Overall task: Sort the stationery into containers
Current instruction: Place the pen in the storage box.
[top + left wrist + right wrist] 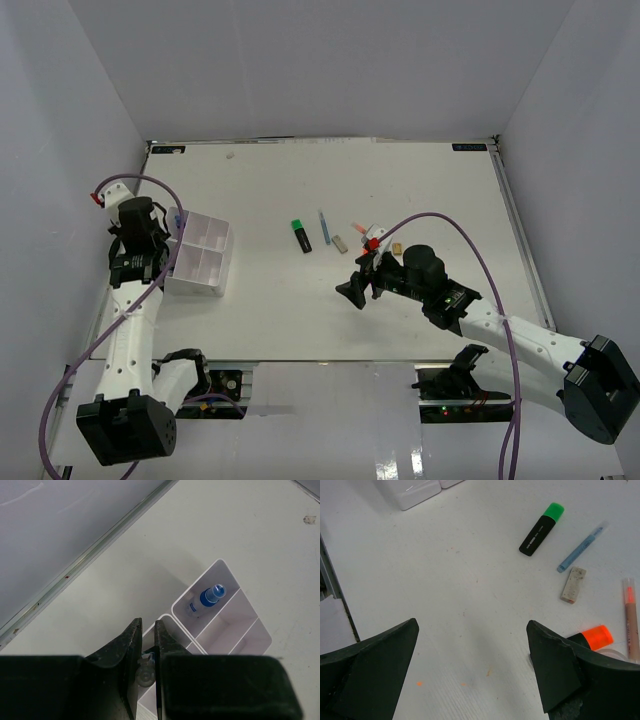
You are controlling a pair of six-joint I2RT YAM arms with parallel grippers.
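Observation:
The thin pen's clear end [145, 676] hangs above the near compartment [173, 628] next to the metal rail, so the left gripper should go on lowering until the pen is inside, and then let go.
My left gripper [148, 625] is shut on a thin pen [145, 672] with a clear end and a trace of blue, held end-on above the near-left compartments of the white organizer tray [260, 630]. A blue-capped clear bottle [212, 596] stands in the tray's far corner compartment. In the top view the tray [205, 268] lies at the table's left, under the left gripper [172, 232]. My right gripper [472, 625] hangs open over bare table, nothing between its fingers. Beyond it lie a green-capped highlighter [541, 529], a blue pen [581, 547], a grey block [573, 584], an orange-capped highlighter [595, 636] and a pink pen [631, 617].
A small tan block [397, 245] lies just behind the right gripper [362, 285]. White walls enclose the table on three sides, and a metal rail [90, 555] runs along the left edge by the tray.

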